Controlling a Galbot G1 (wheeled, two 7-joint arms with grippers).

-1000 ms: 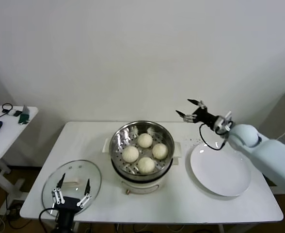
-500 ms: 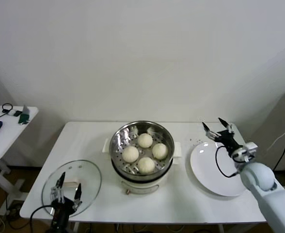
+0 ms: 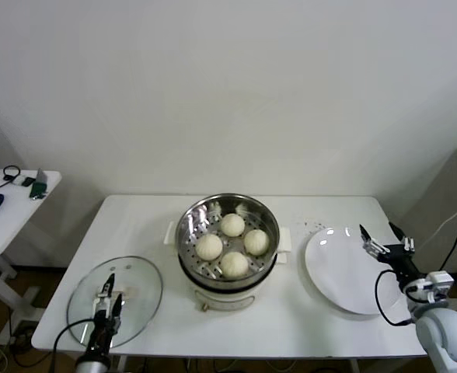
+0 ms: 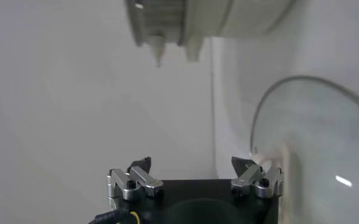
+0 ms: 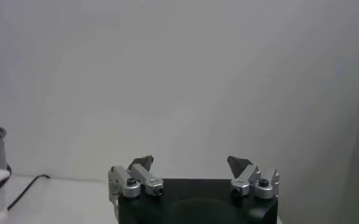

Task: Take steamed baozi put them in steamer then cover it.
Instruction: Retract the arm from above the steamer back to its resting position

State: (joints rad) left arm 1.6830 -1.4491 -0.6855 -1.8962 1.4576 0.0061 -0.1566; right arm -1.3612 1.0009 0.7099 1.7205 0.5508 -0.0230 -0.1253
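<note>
The cover's white handle (image 4: 284, 158) stands free next to the left gripper's open fingers, so the robot should go on heading for the handle until both fingers are on either side of its bar (image 4: 267, 160), and then close them.
Four cream-white baozi (image 3: 231, 224) lie on the perforated tray inside the shiny steamer (image 3: 193, 221) at the table's middle. The clear glass cover (image 3: 139, 280) lies flat on the table at the front left, also showing in the left wrist view (image 4: 316, 140). My left gripper (image 3: 110, 299) hangs open and empty over the cover, next to its white handle; in the left wrist view (image 4: 191, 163) the handle sits beside one fingertip (image 4: 245, 165). My right gripper (image 3: 378, 231) is open and empty by the white plate's right edge; the right wrist view (image 5: 190, 161) shows mostly wall beyond it.
A flat white plate (image 3: 341, 268) lies right of the steamer. The steamer's white base (image 4: 240, 18) shows far off in the left wrist view. A small side table (image 3: 7, 210) with a mouse and cables stands at the far left. A wall stands behind the table.
My right arm has swung back from the plate's far side to the plate's right edge and lowered. My left gripper has turned edge-on and shifted over the cover by its handle.
</note>
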